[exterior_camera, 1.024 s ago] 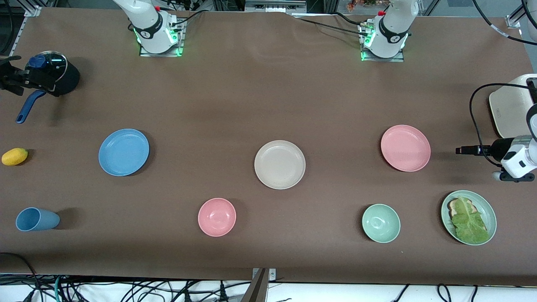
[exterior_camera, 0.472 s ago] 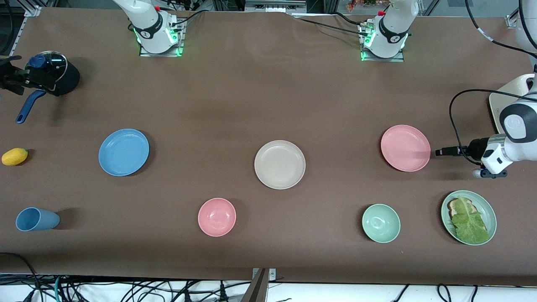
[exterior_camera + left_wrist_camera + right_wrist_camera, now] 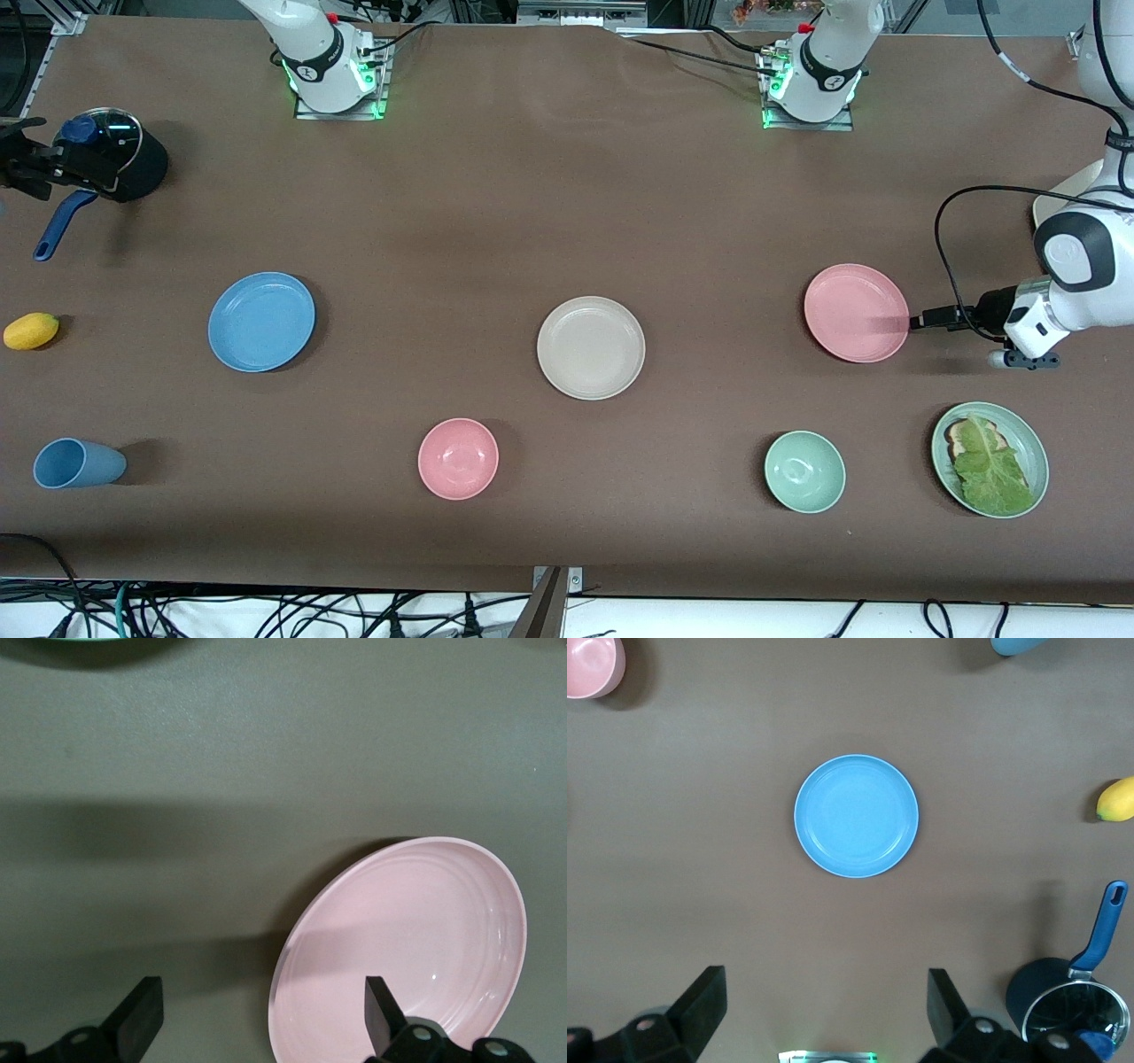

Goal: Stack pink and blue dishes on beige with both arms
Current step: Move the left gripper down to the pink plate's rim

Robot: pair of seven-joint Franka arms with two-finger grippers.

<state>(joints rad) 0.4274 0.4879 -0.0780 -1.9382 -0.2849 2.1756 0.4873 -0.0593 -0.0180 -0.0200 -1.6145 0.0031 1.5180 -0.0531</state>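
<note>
The round rims of the pink plate [image 3: 857, 313] and the beige plate [image 3: 591, 347] look equally wide. The pink plate should settle into the beige plate and hide it when I lower the pink plate.
The beige plate [image 3: 591, 347] lies at the table's middle. The blue plate [image 3: 261, 321] sits toward the right arm's end, the pink plate [image 3: 857, 312] toward the left arm's end. My left gripper [image 3: 261, 1019] hangs open and empty in the air over the pink plate's [image 3: 403, 948] rim at the left arm's end. Its white hand [image 3: 1032, 323] shows beside that plate. High up near its own base, my right gripper [image 3: 826, 1014] is open and empty. It looks down on the blue plate [image 3: 857, 815] and shows at the front view's edge by the pot.
A pink bowl [image 3: 458, 458], a green bowl [image 3: 804, 471] and a green plate with lettuce [image 3: 990, 459] lie nearer the front camera. A blue cup [image 3: 78, 463], a lemon [image 3: 31, 330] and a dark pot [image 3: 111, 168] stand at the right arm's end.
The left arm's hand has swung in from the table's end toward the pink plate. The plates and the right arm have not moved.
</note>
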